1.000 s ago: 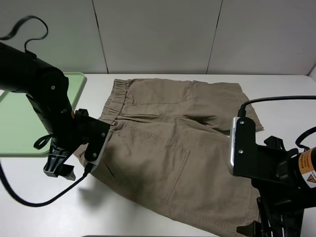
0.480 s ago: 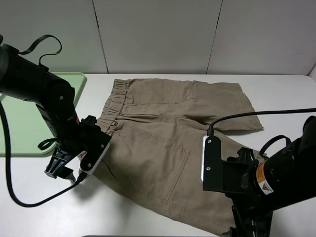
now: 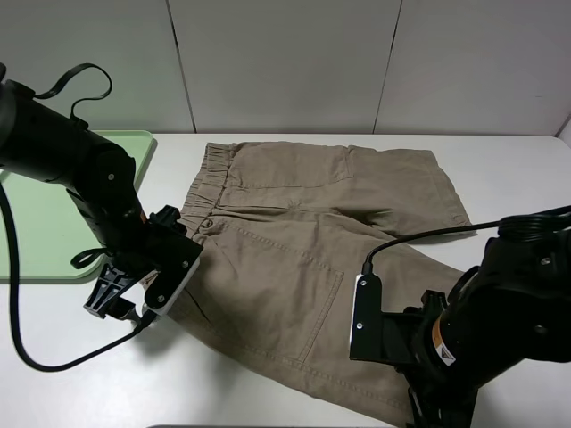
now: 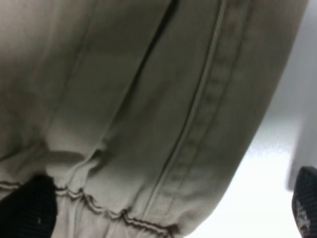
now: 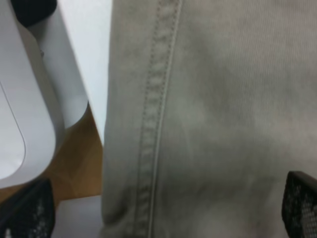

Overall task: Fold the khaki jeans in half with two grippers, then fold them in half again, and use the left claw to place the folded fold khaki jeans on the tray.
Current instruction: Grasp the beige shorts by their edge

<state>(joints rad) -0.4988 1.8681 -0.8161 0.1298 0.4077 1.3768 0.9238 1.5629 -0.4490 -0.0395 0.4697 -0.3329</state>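
The jeans' waistband button (image 3: 206, 224) is facing up, so I expect a hidden back pocket to come into view when I fold the near leg (image 3: 330, 316) over.
The khaki shorts (image 3: 294, 241) lie flat on the white table, waistband toward the left and legs toward the right. My left gripper (image 3: 116, 303) hovers at the near waistband corner. In the left wrist view it (image 4: 167, 206) stands open, with its black fingertips (image 4: 27, 208) on either side of the gathered waistband edge. My right arm (image 3: 473, 343) hangs over the near leg's hem, with its fingers cut off by the bottom of the exterior view. In the right wrist view that gripper (image 5: 163, 206) is open astride the leg's stitched side seam (image 5: 153, 124). The pale-green tray (image 3: 36, 223) lies at the far left.
White table (image 3: 517, 178) under everything, grey panel wall behind. The right wrist view shows the table's front edge with a white rounded part (image 5: 29, 114) and brown floor (image 5: 74, 163) beyond it. A black cable (image 3: 53, 357) loops from the left arm across the table.
The right arm has swung left and lower over the near leg's hem. The left arm has shifted slightly at the waistband corner. Both grippers stay open.
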